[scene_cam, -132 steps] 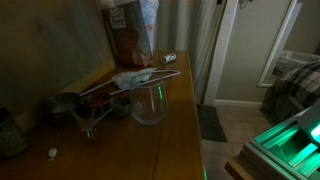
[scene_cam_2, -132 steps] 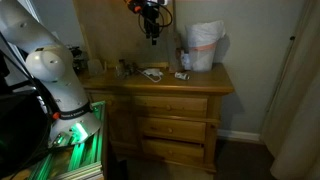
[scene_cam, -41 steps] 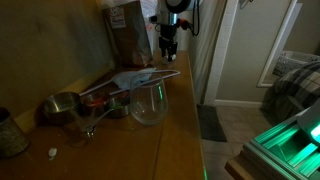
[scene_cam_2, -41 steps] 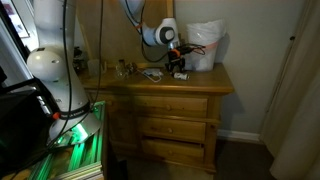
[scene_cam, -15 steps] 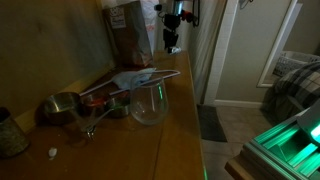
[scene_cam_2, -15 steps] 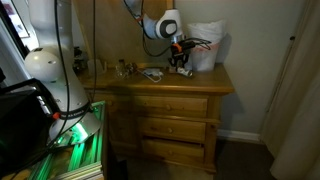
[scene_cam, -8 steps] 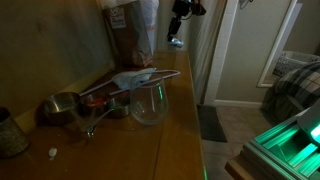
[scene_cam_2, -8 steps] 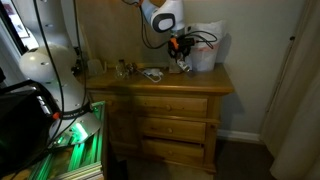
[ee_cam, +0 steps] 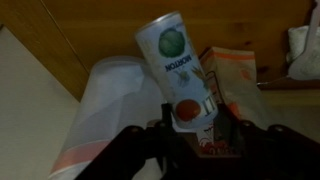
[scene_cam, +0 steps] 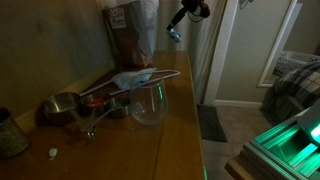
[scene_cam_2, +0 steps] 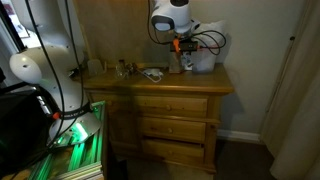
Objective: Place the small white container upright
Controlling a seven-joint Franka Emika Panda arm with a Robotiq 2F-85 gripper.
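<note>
The small white container (scene_cam: 174,34) hangs at a slant above the dresser. Next, my gripper swings the container upright first and then lowers its base onto the dresser's back end (scene_cam: 178,57).
The small white container (ee_cam: 180,68) is a whitish cylinder with a green emblem and a red dot. My gripper (ee_cam: 193,118) is shut on its lower end in the wrist view. In both exterior views the gripper (scene_cam: 180,24) (scene_cam_2: 182,52) hangs above the back end of the wooden dresser (scene_cam_2: 160,86). It holds the container (scene_cam: 173,35) (scene_cam_2: 186,63) tilted in the air, clear of the top. The dark fingers (ee_cam: 226,118) hide the container's base.
A clear glass cup (scene_cam: 148,103) stands mid-dresser, with metal cups (scene_cam: 62,107) and a tiny white scrap (scene_cam: 52,153) nearer the front. A brown paper bag (scene_cam: 127,30) and a white plastic bag (scene_cam_2: 205,47) stand at the back. The dresser's edge drops to a doorway floor.
The gripper has come down, then risen and swung outward with the container in it, tilting it further. The container lay on the dresser at first; nothing else there moved.
</note>
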